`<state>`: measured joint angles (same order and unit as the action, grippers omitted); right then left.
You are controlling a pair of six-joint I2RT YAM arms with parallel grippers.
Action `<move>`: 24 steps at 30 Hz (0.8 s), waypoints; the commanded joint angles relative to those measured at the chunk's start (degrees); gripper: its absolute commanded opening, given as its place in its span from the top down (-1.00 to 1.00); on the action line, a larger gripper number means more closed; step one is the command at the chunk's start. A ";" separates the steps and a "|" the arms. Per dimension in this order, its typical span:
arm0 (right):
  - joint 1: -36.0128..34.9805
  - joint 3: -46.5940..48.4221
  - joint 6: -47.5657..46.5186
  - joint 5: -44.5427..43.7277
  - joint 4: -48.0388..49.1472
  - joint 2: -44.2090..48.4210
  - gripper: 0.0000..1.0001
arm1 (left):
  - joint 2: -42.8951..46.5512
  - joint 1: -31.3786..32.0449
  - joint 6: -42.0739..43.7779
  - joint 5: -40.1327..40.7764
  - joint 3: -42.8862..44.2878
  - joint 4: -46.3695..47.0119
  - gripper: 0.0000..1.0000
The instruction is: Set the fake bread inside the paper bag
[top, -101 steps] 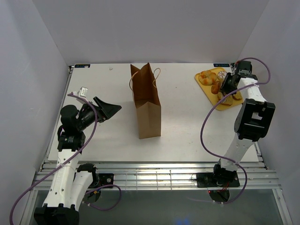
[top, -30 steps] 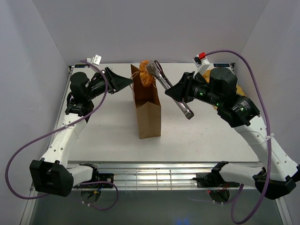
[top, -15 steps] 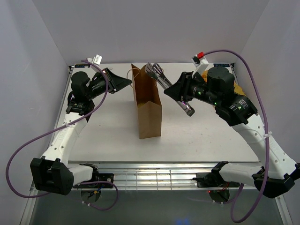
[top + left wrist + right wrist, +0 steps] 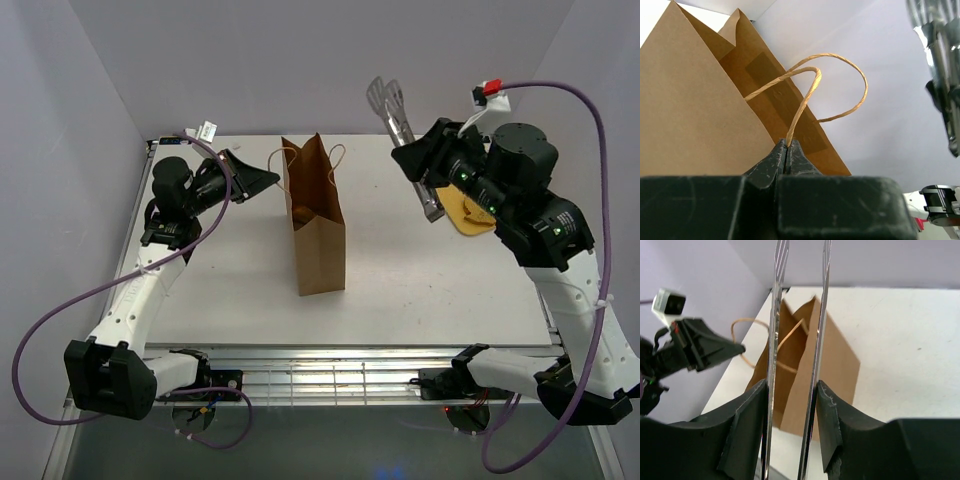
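I keep moving my right gripper toward the yellow tray [image 4: 460,212], since the tongs' arms [image 4: 388,100] are open and empty, and close the tongs around the fake bread there.
The brown paper bag [image 4: 318,235] stands upright mid-table with its mouth open. Inside it a golden-brown piece of fake bread [image 4: 300,213] shows. My left gripper [image 4: 270,178] is shut on the bag's near twine handle [image 4: 807,92], at the bag's left side [image 4: 695,115]. My right gripper [image 4: 422,165] is raised to the right of the bag and holds metal tongs [image 4: 388,100], its fingers apart. The tongs' two arms [image 4: 774,340] stand apart with nothing between them. In the right wrist view the bag [image 4: 832,365] lies below the tongs.
A yellow tray [image 4: 463,213] sits at the back right, mostly hidden under my right arm; a slice of fake bread shows on it. White walls close the table at the back and on both sides.
A second ago the tongs held a golden roll over the bag's mouth; the roll has dropped in. My right arm has lifted the empty tongs up and right. The left gripper closed on the handle.
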<state>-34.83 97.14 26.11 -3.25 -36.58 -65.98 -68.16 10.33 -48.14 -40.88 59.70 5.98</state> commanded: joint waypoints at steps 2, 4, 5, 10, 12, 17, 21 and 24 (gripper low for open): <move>5.81 6.03 -2.55 -3.52 -0.59 -0.20 0.05 | 2.42 0.31 2.43 1.59 -0.29 -1.76 0.91; 9.42 7.88 -3.52 -4.04 -2.35 -1.17 0.06 | 2.68 0.31 3.05 2.12 -0.03 -2.37 0.92; 10.73 7.71 -3.87 -4.48 -2.71 -1.35 0.06 | 2.86 0.31 3.31 2.12 -0.11 -2.55 0.92; 20.05 -0.52 -6.77 -8.88 -3.94 -1.79 0.07 | 3.73 0.22 4.28 1.86 -0.38 -3.78 0.95; 25.13 -4.22 -7.03 -8.71 -3.68 -2.05 0.07 | 4.35 0.22 4.54 1.60 -0.90 -4.39 0.96; 33.75 -18.18 -7.74 -7.75 -1.66 -2.40 0.08 | 6.11 0.22 4.98 1.07 -1.69 -4.83 0.98; 39.55 -26.28 -7.74 -4.32 1.67 -3.19 0.08 | 7.07 0.31 5.16 0.81 -1.61 -4.40 0.97; 43.25 -30.15 -7.74 -0.80 3.09 -3.90 0.07 | 7.25 0.22 4.72 -0.51 -1.87 -3.43 0.98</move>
<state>5.19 68.79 19.16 -7.42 -38.83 -71.00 -62.76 10.35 -43.97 -39.72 58.37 1.98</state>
